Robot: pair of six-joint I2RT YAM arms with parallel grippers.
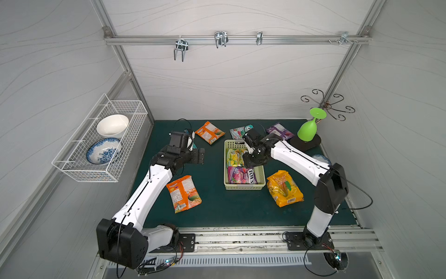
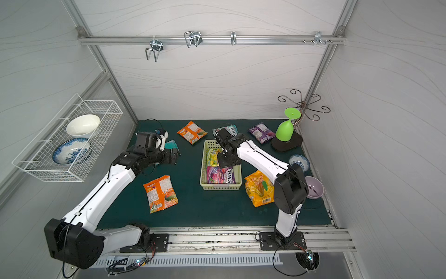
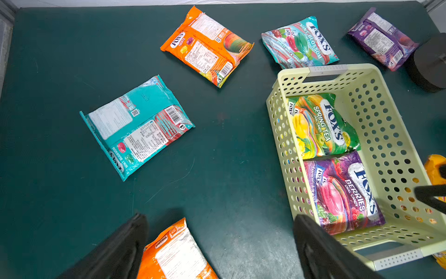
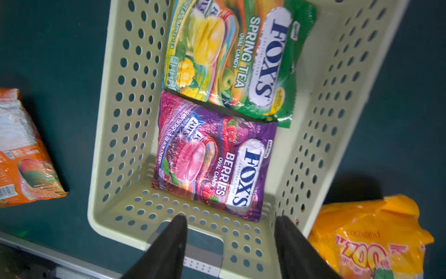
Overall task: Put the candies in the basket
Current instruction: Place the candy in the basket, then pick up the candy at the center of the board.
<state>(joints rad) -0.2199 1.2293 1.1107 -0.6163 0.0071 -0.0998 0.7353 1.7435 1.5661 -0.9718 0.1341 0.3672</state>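
Observation:
I can see the teal packet [image 3: 139, 126] is clear of both orange packets, so I keep moving my open left gripper to the teal packet's edge with the logo [image 3: 103, 146] and close it there.
The pale green basket [image 1: 245, 186] [image 4: 125, 120] stands mid-mat and holds a yellow-green packet [image 1: 234, 155] [image 4: 231, 55] and a purple Berries packet [image 1: 241, 175] [image 4: 212, 164]. My right gripper [image 4: 230, 218] [image 1: 249, 161] hangs open above its inside, with nothing between the fingers. Left of the basket, my left gripper [image 3: 220, 217] [image 1: 201, 157] is wide open and empty over bare mat. Loose candies lie around: two orange packets [image 1: 209, 132] [image 1: 184, 193], a teal one [image 3: 136, 125], a mint packet [image 1: 237, 132], another purple one [image 1: 280, 130] and a yellow-orange bag [image 1: 284, 188].
A white wire basket [image 1: 101, 142] with two bowls hangs on the left wall. At the far right, a green goblet [image 1: 307, 130] stands upside down on a black stand [image 1: 313, 143]. Nearby sit a blue-patterned dish [image 1: 322, 158] and a lilac bowl [image 2: 313, 187].

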